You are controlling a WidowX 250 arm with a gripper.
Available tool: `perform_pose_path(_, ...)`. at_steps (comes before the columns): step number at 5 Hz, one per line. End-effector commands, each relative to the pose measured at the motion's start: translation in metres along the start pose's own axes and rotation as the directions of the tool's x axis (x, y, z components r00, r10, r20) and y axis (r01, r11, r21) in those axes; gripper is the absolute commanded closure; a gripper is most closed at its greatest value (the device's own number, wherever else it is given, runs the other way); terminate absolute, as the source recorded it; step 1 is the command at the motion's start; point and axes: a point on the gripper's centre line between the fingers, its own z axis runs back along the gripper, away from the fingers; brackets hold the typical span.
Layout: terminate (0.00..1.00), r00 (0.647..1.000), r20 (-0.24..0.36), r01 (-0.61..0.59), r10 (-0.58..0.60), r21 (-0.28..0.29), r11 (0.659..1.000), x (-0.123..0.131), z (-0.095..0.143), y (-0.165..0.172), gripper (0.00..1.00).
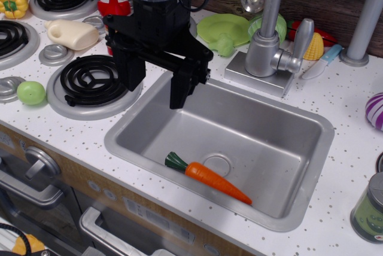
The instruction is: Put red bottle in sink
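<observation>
Red flares out wide (pixel 124 8) to both sides under the nozzle cap, so I should expect a separate red thing in back of the red bottle.
The red bottle (pixel 114 2) stands on the counter at the back left. Only its red nozzle cap and shoulder show; its body is hidden behind my gripper. My black gripper (pixel 154 84) hangs over the left rim of the sink (pixel 122 129), its two fingers (pixel 179 91) wide apart with nothing between them. The gripper is in front of the bottle and not touching it. The sink is a silver metal basin with a round drain (pixel 218 164).
An orange toy carrot (pixel 209 177) lies in the sink by the drain. A cream-white bottle (pixel 72 33), a green ball (pixel 31 92) and black burners (pixel 90 79) are on the left. The faucet (pixel 272 37) and a green plate (pixel 224 29) stand behind the sink.
</observation>
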Motion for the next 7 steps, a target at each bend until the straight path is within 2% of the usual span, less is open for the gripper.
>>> perform_pose_path(1, 0.0, 1.0, 0.0, 0.0, 0.0, 0.0, 1.0, 0.0, 0.0, 0.0, 0.0)
perform_pose_path(3, 0.0, 0.997, 0.057, 0.045, -0.048, 0.04, 0.998, 0.035, 0.006, 0.054, 0.0)
perform_pose_path(4, 0.0, 0.998, 0.065, 0.014, -0.016, 0.038, 0.999, 0.054, 0.009, 0.098, 0.0)
perform_pose_path(6, 0.0, 0.98, 0.17, 0.081, -0.104, 0.136, 0.987, 0.094, 0.012, 0.167, 0.0)
perform_pose_path(7, 0.0, 0.969, 0.213, 0.106, -0.125, 0.102, 0.989, 0.117, 0.001, 0.186, 0.0)
